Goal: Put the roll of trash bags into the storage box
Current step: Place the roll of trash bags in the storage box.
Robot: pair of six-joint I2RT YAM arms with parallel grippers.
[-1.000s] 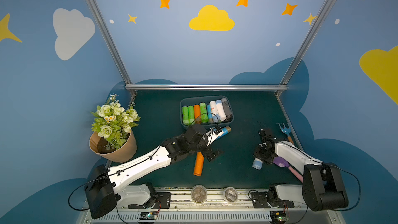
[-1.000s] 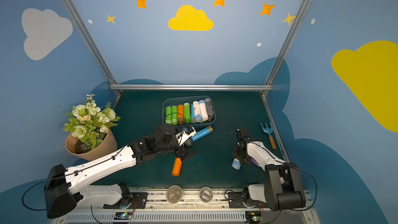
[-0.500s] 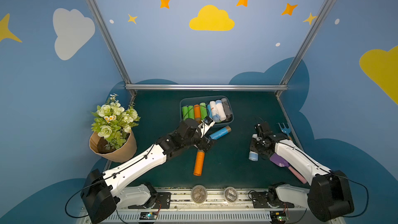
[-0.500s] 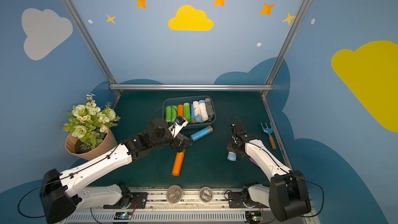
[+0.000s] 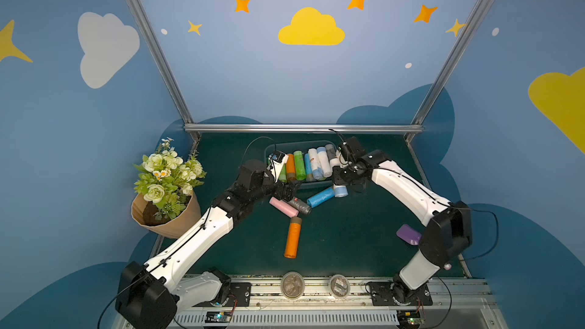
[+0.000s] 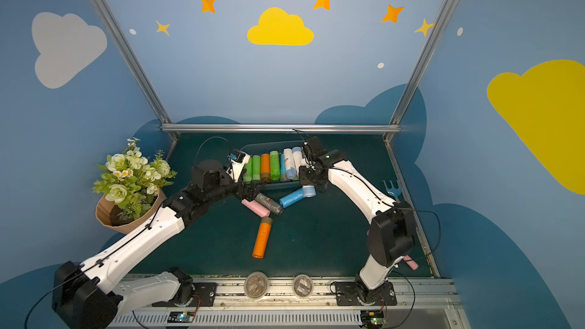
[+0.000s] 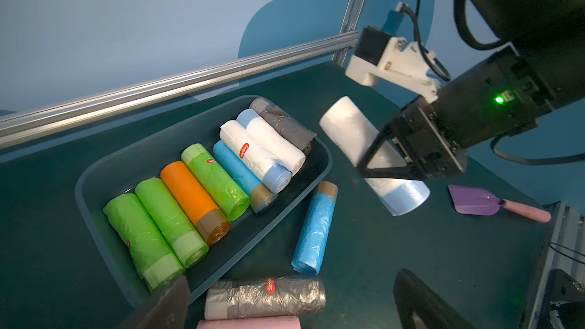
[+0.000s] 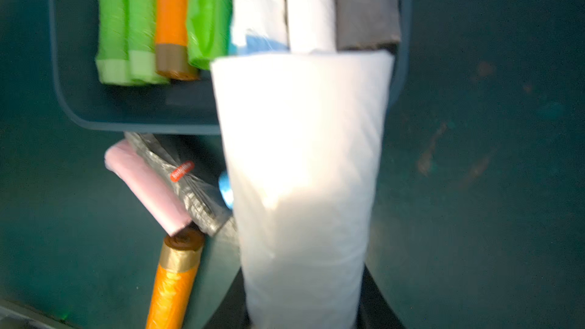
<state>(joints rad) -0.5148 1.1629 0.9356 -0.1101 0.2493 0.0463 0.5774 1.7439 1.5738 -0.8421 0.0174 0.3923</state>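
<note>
The right gripper's white roll (image 7: 348,123) is in line with the rolls in the storage box, so the robot should keep carrying it until it rests on the blue roll inside (image 7: 237,169).
The storage box (image 5: 297,143) (image 6: 262,145) (image 7: 95,166) (image 8: 63,90) sits at the back middle with several green, orange, blue, white and grey rolls lying side by side in it. My right gripper (image 5: 343,174) (image 6: 311,176) (image 8: 300,311) is shut on a white roll of trash bags with a pale-blue end (image 5: 340,190) (image 7: 348,131) (image 8: 300,153), held in the air over the box's front right corner. My left gripper (image 5: 289,193) (image 6: 253,192) (image 7: 291,280) stands open high above the mat, with a grey roll (image 5: 299,205) (image 7: 266,295) lying well below it in front of the box.
Loose on the mat in front of the box lie a pink roll (image 5: 283,207), a blue roll (image 5: 320,197) and an orange roll (image 5: 292,238). A flower pot (image 5: 167,191) stands at the left. A purple scoop (image 5: 408,234) and a blue rake (image 6: 391,188) lie at the right.
My right arm has lifted the white roll off the mat at the right and carried it to the box. My left arm has drawn back toward the box front, uncovering the pink and grey rolls.
</note>
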